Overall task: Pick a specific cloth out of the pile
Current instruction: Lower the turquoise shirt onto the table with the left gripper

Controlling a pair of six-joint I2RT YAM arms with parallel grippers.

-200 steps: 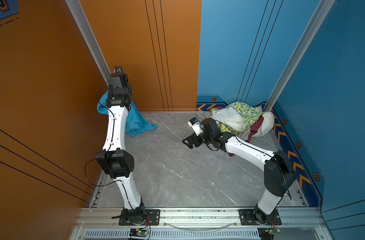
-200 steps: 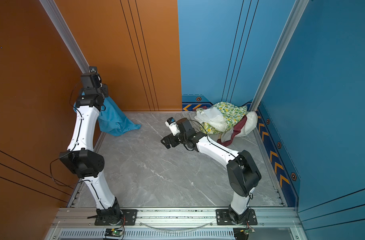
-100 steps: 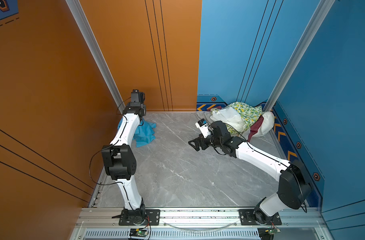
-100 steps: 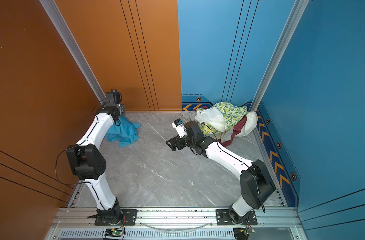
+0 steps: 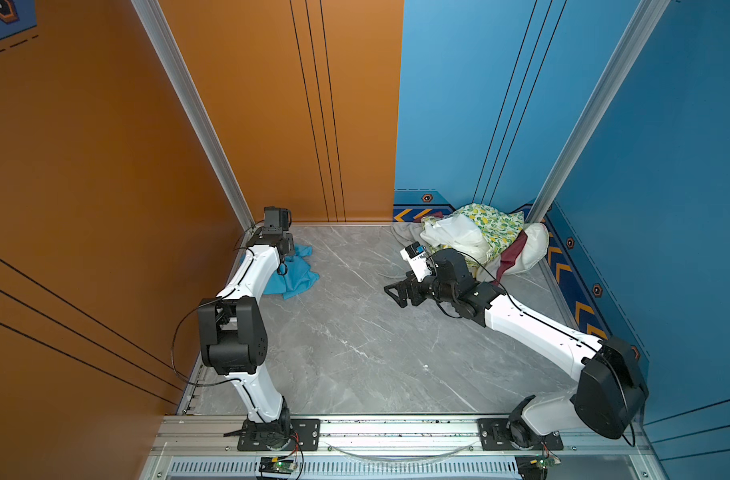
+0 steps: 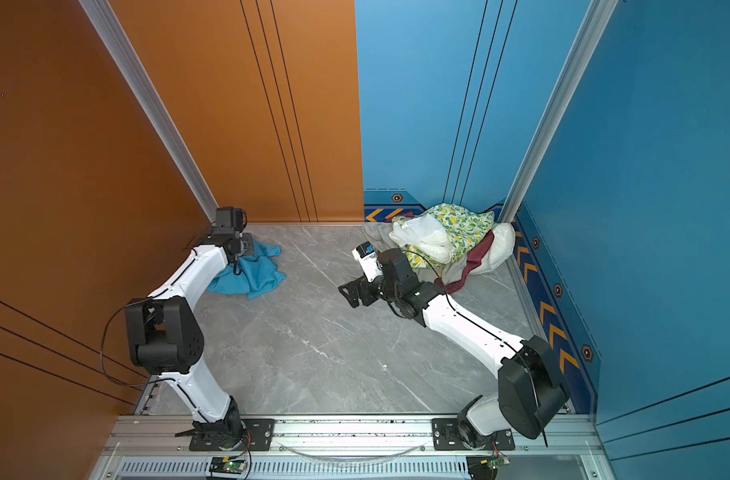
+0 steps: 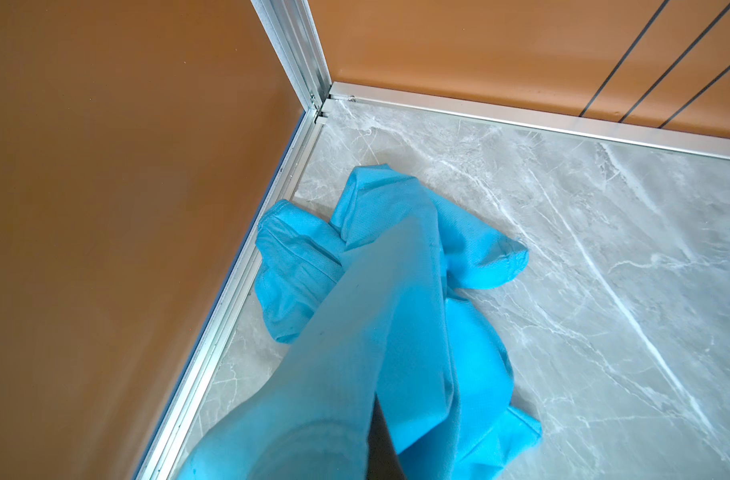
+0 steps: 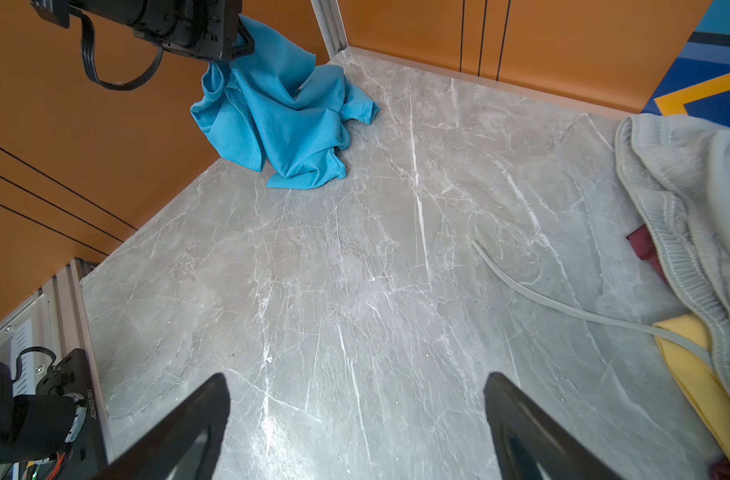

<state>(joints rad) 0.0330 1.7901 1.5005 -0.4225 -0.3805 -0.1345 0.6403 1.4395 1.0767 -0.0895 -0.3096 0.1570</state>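
I should carry on lowering the raised fold of the sky-blue cloth (image 5: 297, 279) with my left gripper, as the cloth touches open floor (image 5: 314, 239) well away from the pile, until the fold rests there, and then let go.
The cloth (image 5: 297, 275) (image 6: 253, 274) is sky-blue and lies crumpled on the grey marble floor in the far left corner. One fold of it rises into my left gripper (image 5: 286, 248) (image 6: 242, 246), which is shut on it just above the floor. In the left wrist view the cloth (image 7: 396, 257) drapes over the jaws. The right wrist view shows the cloth (image 8: 280, 120) hanging from the left gripper (image 8: 234, 41). The pile (image 5: 481, 237) (image 6: 446, 235) sits in the far right corner. My right gripper (image 5: 394, 291) (image 6: 349, 293) (image 8: 355, 380) hovers open and empty beside it.
Orange walls close the left and back, blue walls the right. A grey drawstring (image 8: 542, 295) trails from the pile's grey garment (image 8: 687, 187) onto the floor, next to a yellow piece (image 8: 687, 357). An aluminium rail (image 5: 396, 432) runs along the front.
My left arm has come down from high against the orange wall into the far left corner. The blue cloth, hanging before, now lies heaped on the floor. The right arm drew back slightly toward the front right.
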